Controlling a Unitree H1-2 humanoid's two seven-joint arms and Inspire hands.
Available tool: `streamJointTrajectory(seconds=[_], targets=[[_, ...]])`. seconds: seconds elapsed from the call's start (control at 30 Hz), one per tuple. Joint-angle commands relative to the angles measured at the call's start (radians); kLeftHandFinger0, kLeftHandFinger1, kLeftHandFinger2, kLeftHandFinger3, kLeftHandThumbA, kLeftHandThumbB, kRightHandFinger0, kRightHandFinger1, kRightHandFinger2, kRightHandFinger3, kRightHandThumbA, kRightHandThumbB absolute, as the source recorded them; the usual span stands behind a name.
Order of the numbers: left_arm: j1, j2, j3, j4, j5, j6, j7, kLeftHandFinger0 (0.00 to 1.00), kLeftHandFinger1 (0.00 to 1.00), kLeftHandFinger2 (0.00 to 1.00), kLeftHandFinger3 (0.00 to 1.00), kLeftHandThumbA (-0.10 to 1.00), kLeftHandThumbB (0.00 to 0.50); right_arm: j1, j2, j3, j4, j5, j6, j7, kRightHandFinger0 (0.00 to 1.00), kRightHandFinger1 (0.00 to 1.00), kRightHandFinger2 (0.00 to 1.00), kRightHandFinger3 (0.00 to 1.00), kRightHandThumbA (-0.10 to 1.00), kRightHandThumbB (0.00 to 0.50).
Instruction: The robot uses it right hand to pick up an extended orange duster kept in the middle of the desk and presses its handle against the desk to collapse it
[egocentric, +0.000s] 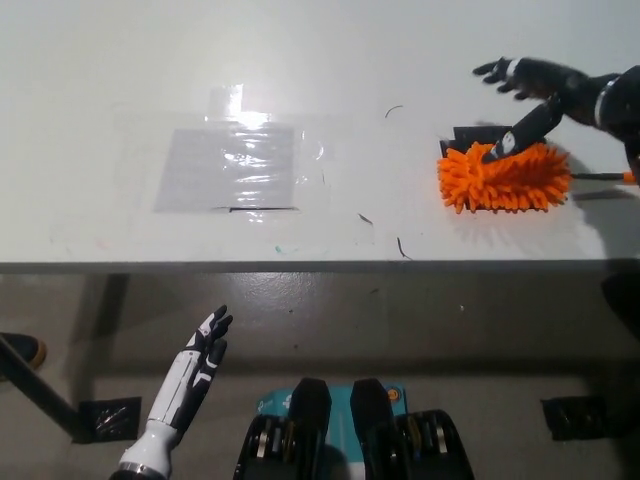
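Note:
The handle (630, 178) will slide straight up to the duster's fluffy head when I press it, because a thin black rod (597, 177) connects the duster's head to the handle.
The orange duster (505, 178) lies flat on the white desk (330, 60) at the right, its fluffy head over a small black mat (468, 134). Its thin handle (600, 176) runs off toward the right edge of the picture. My black right hand (532, 95) hovers open just above the back of the duster head, fingers spread, one finger pointing down onto the fluff. My white left hand (195, 370) rests open below the desk's front edge at the lower left.
A clear plastic sheet (232, 165) is taped to the desk left of centre. A few dark scratch marks (397, 245) lie near the front edge. Black table feet (105, 420) stand on the floor below.

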Motion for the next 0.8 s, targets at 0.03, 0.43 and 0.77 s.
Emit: streamJointTrajectory(seconds=[0.03,0.43,0.77], targets=[[-0.023,0.016,0.002,-0.002,0.001,-0.041,0.021,1.00,1.00,1.00,1.00,1.00,0.500,-0.099,0.007,0.021,0.030,-0.013,-0.107,0.000,1.00,1.00,1.00,1.00,1.00,0.291],[-0.026,0.019,0.005,-0.006,-0.006,-0.041,0.013,1.00,1.00,1.00,1.00,1.00,0.500,-0.168,0.028,0.244,0.193,-0.215,-0.116,-0.098,1.00,1.00,1.00,1.00,1.00,0.500],[-0.032,0.022,0.007,-0.004,-0.007,-0.041,0.014,1.00,1.00,1.00,1.00,1.00,0.500,-0.189,0.030,0.312,0.240,-0.268,-0.133,-0.145,1.00,1.00,1.00,1.00,1.00,0.455]])
